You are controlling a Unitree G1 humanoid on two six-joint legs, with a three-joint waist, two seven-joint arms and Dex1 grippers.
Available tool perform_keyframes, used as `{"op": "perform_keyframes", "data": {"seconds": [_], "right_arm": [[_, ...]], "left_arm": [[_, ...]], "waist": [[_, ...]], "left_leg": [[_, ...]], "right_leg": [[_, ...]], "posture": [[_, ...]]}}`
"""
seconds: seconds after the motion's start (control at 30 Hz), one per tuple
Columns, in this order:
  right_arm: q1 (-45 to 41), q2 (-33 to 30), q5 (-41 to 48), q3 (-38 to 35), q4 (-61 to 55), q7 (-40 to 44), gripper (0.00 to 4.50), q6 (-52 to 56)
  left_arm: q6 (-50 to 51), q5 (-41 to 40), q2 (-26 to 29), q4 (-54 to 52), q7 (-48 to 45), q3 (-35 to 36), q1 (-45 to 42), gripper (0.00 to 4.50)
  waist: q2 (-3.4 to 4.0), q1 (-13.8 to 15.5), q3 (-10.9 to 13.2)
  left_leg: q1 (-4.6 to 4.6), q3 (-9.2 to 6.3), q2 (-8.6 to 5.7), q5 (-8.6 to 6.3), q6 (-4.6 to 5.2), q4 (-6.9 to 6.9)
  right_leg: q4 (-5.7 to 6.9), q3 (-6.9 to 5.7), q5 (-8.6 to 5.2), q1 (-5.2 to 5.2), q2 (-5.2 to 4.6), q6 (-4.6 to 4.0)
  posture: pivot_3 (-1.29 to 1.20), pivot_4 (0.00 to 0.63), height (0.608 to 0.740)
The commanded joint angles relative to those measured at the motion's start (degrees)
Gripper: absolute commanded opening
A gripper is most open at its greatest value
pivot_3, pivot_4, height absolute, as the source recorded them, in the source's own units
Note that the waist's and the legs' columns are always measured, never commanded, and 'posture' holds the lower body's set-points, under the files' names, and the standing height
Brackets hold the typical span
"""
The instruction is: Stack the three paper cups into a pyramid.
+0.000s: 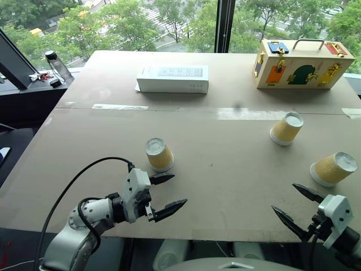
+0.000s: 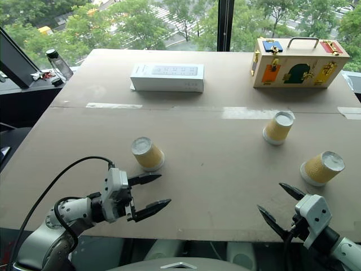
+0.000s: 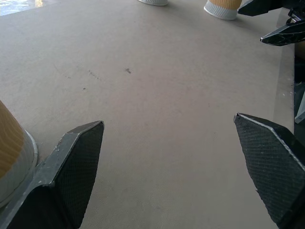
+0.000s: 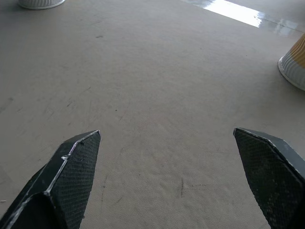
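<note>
My left gripper is next to the cup, which stands on its wide rim (image 1: 164,168), so its paper side (image 1: 162,156) will bend inward when I squeeze and carry the cup.
Three paper cups stand upside down and apart on the brown table (image 1: 225,164), none resting on another. One cup (image 1: 159,154) is at the near left, one (image 1: 286,129) at mid right, and one (image 1: 334,168) stands further right. My left gripper (image 1: 179,189) hovers open just in front of the near-left cup, whose side (image 3: 9,148) shows beside one finger (image 3: 76,162). My right gripper (image 1: 283,197) is open near the table's front right, short of the rightmost cup (image 4: 295,64). Neither holds anything.
A white flat box (image 1: 172,78) lies at the back centre and a wooden latch case (image 1: 302,62) with a handle at the back right. A bottle (image 1: 56,65) stands on a ledge to the left. Pale tape (image 1: 248,113) crosses the table. The front edge is close under both grippers.
</note>
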Motion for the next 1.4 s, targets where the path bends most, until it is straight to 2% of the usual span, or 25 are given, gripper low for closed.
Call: {"op": "perform_keyframes", "data": {"seconds": [0.03, 0.13, 0.3, 0.47, 0.53, 0.77, 1.1, 1.13, 1.2, 1.23, 1.3, 1.4], "right_arm": [[-2.6, -0.6, 2.8, 0.7, -1.5, 1.0, 4.42, -0.1], [-8.6, -1.9, 7.4, 3.7, -5.5, 2.0, 4.42, 2.4], [-12.2, -5.1, 11.2, 8.0, -9.6, 6.2, 4.42, 3.4], [-14.6, -8.8, 15.6, 10.4, -12.6, 9.1, 4.42, 6.2], [-15.6, -9.3, 16.1, 10.7, -12.2, 9.2, 4.42, 6.6], [-15.7, -9.4, 16.0, 10.5, -11.0, 10.0, 4.42, 6.1], [-12.7, -6.9, 12.2, 10.5, -11.5, 7.6, 4.42, 3.0], [-12.4, -6.6, 11.8, 10.6, -11.7, 7.3, 4.5, 2.9], [-11.6, -6.1, 11.1, 10.3, -11.9, 6.5, 4.5, 2.5], [-11.1, -5.9, 10.8, 10.2, -12.1, 6.2, 4.5, 2.3], [-10.0, -5.5, 10.3, 9.9, -12.3, 5.5, 4.5, 1.8], [-8.7, -4.5, 9.3, 9.9, -12.6, 4.1, 4.5, 1.2]], "left_arm": [[-1.7, -1.8, -0.3, -0.3, -1.5, 1.7, 0.5, 4.5], [-3.3, -5.4, -2.7, 1.6, -1.6, 5.8, 1.2, 4.5], [-4.6, -7.6, -5.4, 2.6, -1.0, 10.6, 4.6, 4.5], [-5.8, -7.0, -9.0, 4.8, 3.6, 16.2, 7.9, 4.5], [-5.7, -6.2, -9.3, 6.5, 5.3, 17.3, 6.4, 4.5], [-6.2, -3.8, -7.6, 11.3, 4.8, 15.7, -2.0, 4.5], [-9.6, 1.5, -5.9, 23.0, -0.9, 8.7, -16.4, 4.5], [-9.9, 1.4, -5.9, 23.9, -1.9, 8.2, -17.2, 3.97], [-10.5, 1.5, -5.9, 25.7, -3.2, 7.6, -18.9, 3.43], [-10.7, 1.5, -5.9, 26.5, -3.8, 7.3, -19.6, 2.82], [-10.4, 1.1, -6.1, 27.8, -5.1, 6.9, -21.3, 2.26], [-9.8, 0.8, -6.3, 29.0, -6.9, 5.6, -24.1, 2.13]], "waist": [[0.0, 0.0, 0.0], [0.04, -0.4, 0.1], [0.06, 0.1, 0.1], [0.0, 0.1, 0.1], [-0.02, 0.2, 0.1], [-0.02, 0.4, 0.1], [-0.01, 0.0, 0.1], [-0.01, 0.0, 0.1], [-0.01, -0.1, 0.1], [-0.01, 0.0, 0.1], [-0.01, 0.0, 0.1], [-0.01, 0.1, 0.1]], "left_leg": [[0.0, 0.0, 0.0, 0.0, 0.0, 0.0], [0.03, 0.11, 0.11, -0.01, -0.01, 0.0], [-0.01, -0.03, 0.16, 0.08, 0.14, -0.05], [-0.26, -0.08, 0.1, 0.07, 0.19, -0.01], [-0.29, -0.09, 0.09, 0.05, 0.2, -0.01], [-0.27, -0.19, 0.13, 0.05, 0.2, 0.09], [-0.26, -0.15, 0.12, 0.05, 0.18, 0.09], [-0.26, -0.14, 0.12, 0.05, 0.18, 0.09], [-0.26, -0.14, 0.12, 0.05, 0.18, 0.09], [-0.26, -0.15, 0.12, 0.05, 0.18, 0.09], [-0.26, -0.16, 0.12, 0.05, 0.18, 0.09], [-0.26, -0.17, 0.12, 0.05, 0.18, 0.09]], "right_leg": [[0.0, 0.0, 0.0, 0.0, 0.0, 0.0], [-0.05, -0.03, 0.06, 0.02, -0.03, -0.07], [-0.14, -0.23, 0.07, 0.01, 0.02, -0.1], [-0.42, -0.35, 0.23, -0.02, -0.01, -0.3], [-0.44, -0.38, 0.25, -0.02, -0.01, -0.25], [-0.38, -0.51, 0.21, -0.01, 0.08, -0.22], [-0.39, -0.45, 0.47, -0.06, 0.13, -0.13], [-0.39, -0.44, 0.47, -0.07, 0.13, -0.14], [-0.38, -0.43, 0.47, -0.07, 0.13, -0.13], [-0.38, -0.43, 0.47, -0.08, 0.13, -0.13], [-0.38, -0.44, 0.47, -0.08, 0.13, -0.13], [-0.38, -0.44, 0.47, -0.07, 0.14, -0.12]], "posture": [[0.0, 0.15, 0.74], [0.0, 0.15, 0.74], [0.0, 0.15, 0.74], [0.0, 0.15, 0.74], [0.0, 0.15, 0.74], [0.0, 0.15, 0.74], [0.0, 0.15, 0.74], [0.0, 0.15, 0.74], [0.0, 0.15, 0.74], [0.0, 0.15, 0.74], [0.0, 0.15, 0.74], [0.0, 0.15, 0.74]]}}
